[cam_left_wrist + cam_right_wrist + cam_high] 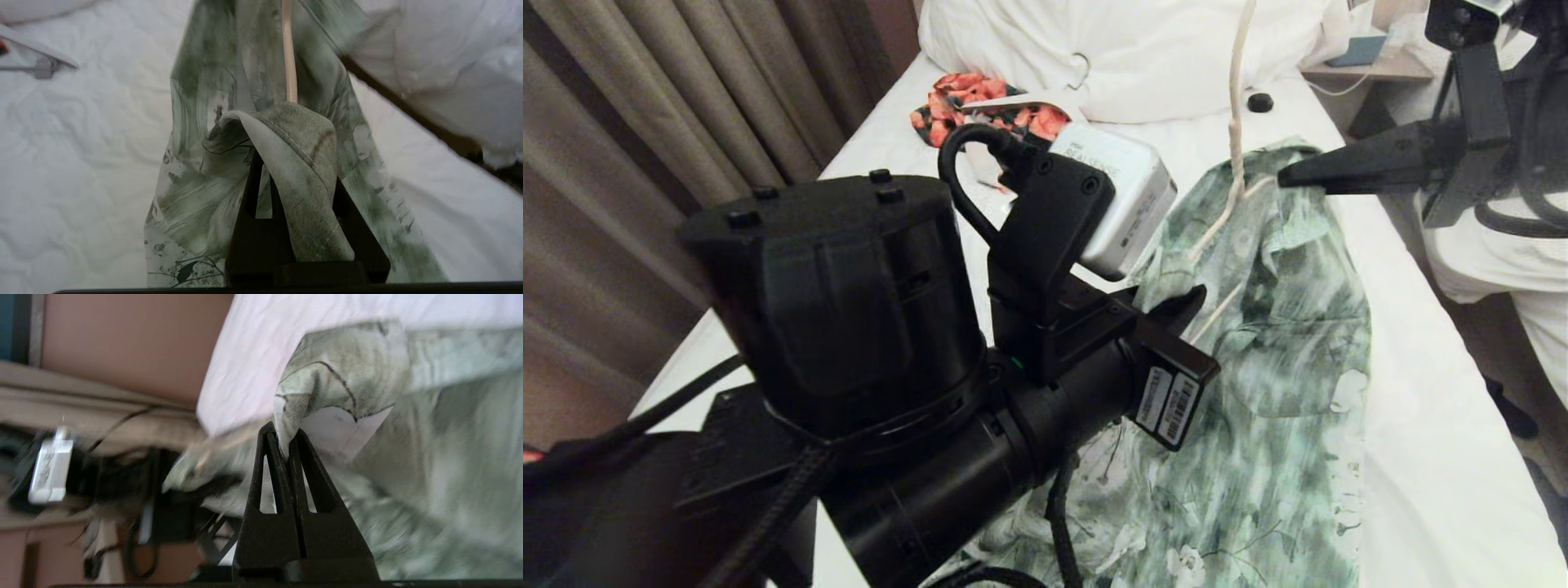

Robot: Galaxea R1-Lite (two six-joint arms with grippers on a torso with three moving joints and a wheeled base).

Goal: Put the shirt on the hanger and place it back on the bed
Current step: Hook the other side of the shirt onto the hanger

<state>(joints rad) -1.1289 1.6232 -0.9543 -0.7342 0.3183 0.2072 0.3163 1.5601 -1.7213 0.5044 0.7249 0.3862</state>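
Observation:
The shirt's collar edge is beside the hanger's arm tip, so my right gripper keeps pulling it over until the shirt covers that tip, then lets go.
The green and white printed shirt lies lengthwise on the bed's white sheet, its upper end lifted. The cream wire hanger stands up out of the shirt's top, and its hook runs out of view above. My left gripper is shut on a fold of the shirt just below the hanger's rod. My right gripper is shut on the shirt's collar edge, at the shirt's far end.
An orange-and-black floral garment and a thick white hanger lie near the pillows. A small black object sits on the sheet. A curtain hangs on the left; another bed and a nightstand stand on the right.

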